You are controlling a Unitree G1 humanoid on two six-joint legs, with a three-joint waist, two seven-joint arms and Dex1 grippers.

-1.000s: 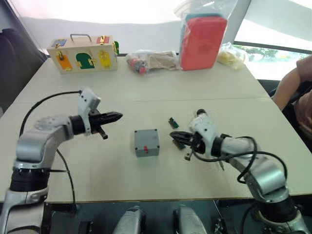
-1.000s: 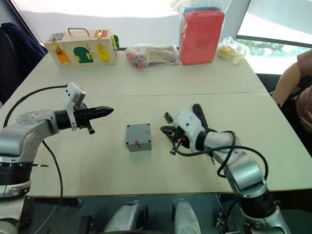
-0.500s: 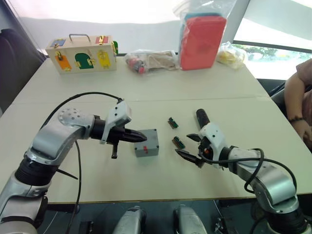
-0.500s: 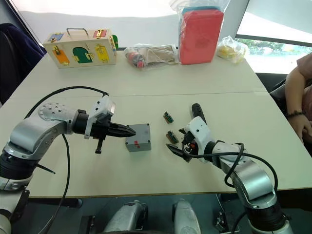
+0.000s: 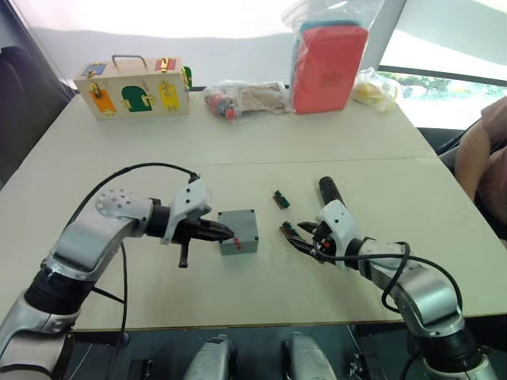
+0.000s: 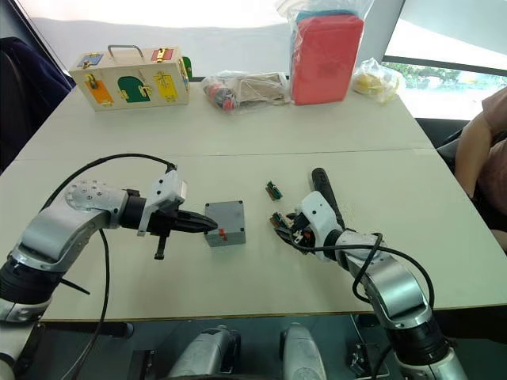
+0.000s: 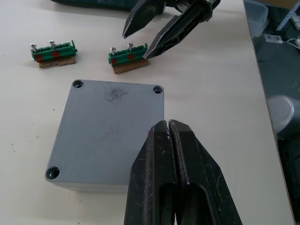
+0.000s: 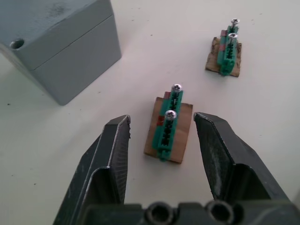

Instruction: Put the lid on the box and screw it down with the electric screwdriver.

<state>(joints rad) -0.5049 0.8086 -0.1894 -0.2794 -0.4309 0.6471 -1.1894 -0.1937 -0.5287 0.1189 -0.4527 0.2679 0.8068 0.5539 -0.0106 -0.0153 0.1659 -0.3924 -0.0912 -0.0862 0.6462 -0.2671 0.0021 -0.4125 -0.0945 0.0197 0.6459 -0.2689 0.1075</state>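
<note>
The left gripper's tip [image 5: 228, 233] is resting over the lid's edge, so the grey box [image 5: 239, 230] should stay in place when the robot pushes the electric screwdriver onto its corner.
The grey lid [image 7: 103, 126] sits on the grey box [image 5: 238, 232] at the table's middle, with a seam between them and empty screw holes at its corners. My left gripper [image 5: 225, 232] is shut, its tip resting over the lid's left edge. A red mark shows on the box's front. My right gripper [image 8: 161, 123] is open, its fingers either side of a small green screw holder [image 8: 168, 124] that lies right of the box. The black electric screwdriver [image 5: 327, 191] lies on the table just behind my right gripper.
A second green screw holder [image 5: 281, 199] lies behind the first. At the table's far side stand a wooden case with coloured doors [image 5: 135, 87], clear bags of parts [image 5: 245, 99] and a red bagged pack [image 5: 329, 67]. A person's arm [image 5: 483, 150] is at the right edge.
Over the last second my left arm swung right from open table to the box. My right gripper opened and moved down, so its fingers now straddle the nearer screw holder.
</note>
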